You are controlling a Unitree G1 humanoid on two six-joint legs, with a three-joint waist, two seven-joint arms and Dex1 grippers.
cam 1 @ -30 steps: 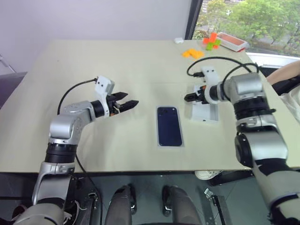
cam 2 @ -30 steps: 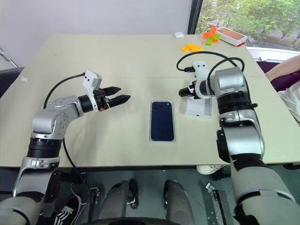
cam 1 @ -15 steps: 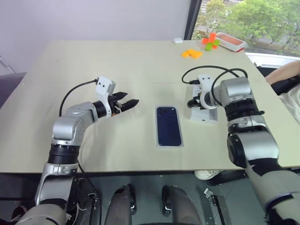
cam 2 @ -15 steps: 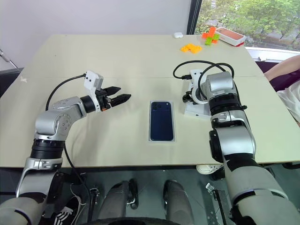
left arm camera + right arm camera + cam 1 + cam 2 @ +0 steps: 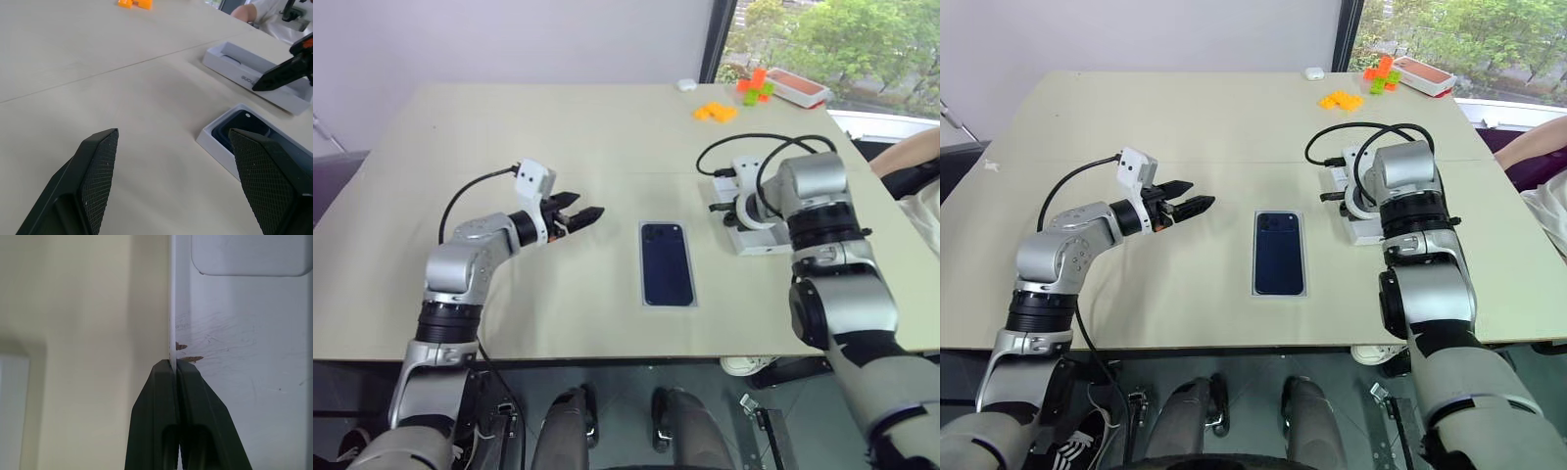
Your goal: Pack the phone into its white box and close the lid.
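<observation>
The lid's hollow side (image 5: 249,338) is facing up, so the robot's right gripper should grip the lid's thin side (image 5: 172,345), raise it and flip it over before lowering it onto the white box.
The dark navy phone (image 5: 666,262) lies flat inside the white box (image 5: 668,305) at the table's middle; both also show in the left wrist view, the phone (image 5: 239,129) within the box wall (image 5: 215,142). To their right the lid (image 5: 759,242) rests open side up. My right gripper (image 5: 172,363) points down at it, shut on the lid's thin left wall (image 5: 172,333). Left of the box, my left gripper (image 5: 582,211) hovers open above the table, pointing toward the phone with nothing between its fingers (image 5: 100,166).
Orange blocks (image 5: 716,112) lie at the far right of the table, with a red tray (image 5: 798,86) and more coloured blocks behind them. A small white object (image 5: 685,85) sits near the far edge. A person's arm (image 5: 913,155) shows at the right edge.
My right gripper tipped downward and shut on the lid's wall. The lid has shifted slightly right and turned. The left gripper, phone and box stayed put.
</observation>
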